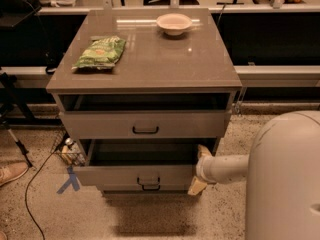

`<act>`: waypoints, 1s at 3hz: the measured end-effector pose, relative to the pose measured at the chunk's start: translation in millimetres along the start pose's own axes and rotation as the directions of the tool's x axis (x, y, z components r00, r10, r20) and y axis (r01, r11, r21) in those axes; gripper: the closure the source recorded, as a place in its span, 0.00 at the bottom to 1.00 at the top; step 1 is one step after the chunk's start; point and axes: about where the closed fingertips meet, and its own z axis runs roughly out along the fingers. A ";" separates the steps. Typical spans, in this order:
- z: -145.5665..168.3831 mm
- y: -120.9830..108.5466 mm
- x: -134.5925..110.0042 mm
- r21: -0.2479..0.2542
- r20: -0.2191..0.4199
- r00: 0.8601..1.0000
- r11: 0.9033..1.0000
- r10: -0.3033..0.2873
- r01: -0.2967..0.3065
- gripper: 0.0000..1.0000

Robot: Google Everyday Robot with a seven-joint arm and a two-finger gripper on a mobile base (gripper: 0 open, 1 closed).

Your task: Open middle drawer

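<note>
I should close my gripper's spread fingers at the front's upper corner (193,168) and pull the drawer further out, as they straddle the end of the middle drawer's front (191,178).
The grey-beige cabinet (150,64) has three drawers. The middle drawer (115,175), with a small black bar handle (148,180), is pulled out well past the others, and its dark inside (145,153) shows. My gripper (199,169) is at the right end of this drawer's front. Its pale fingers are spread apart, one up by the drawer's top rim (202,151) and one down by its bottom edge (196,186). It holds nothing. The top drawer (100,125) is out a little. Only the handle and a thin strip of the front of the bottom drawer (148,187) show.
A green snack bag (100,53) and a white bowl (174,23) lie on the cabinet top. My white arm reaches in from the right of the cabinet. A blue tape cross (69,180), a cable and a shoe (11,171) are on the floor at the left.
</note>
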 end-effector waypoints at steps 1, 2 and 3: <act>6.6 -1.7 -0.9 -0.080 -0.002 0.998 0.995 -0.068 0.067 0.00; 10.3 2.2 5.1 -0.137 -0.013 0.995 0.986 -0.094 0.091 0.00; 20.0 10.4 20.1 -0.221 -0.050 0.996 0.973 -0.079 0.066 0.27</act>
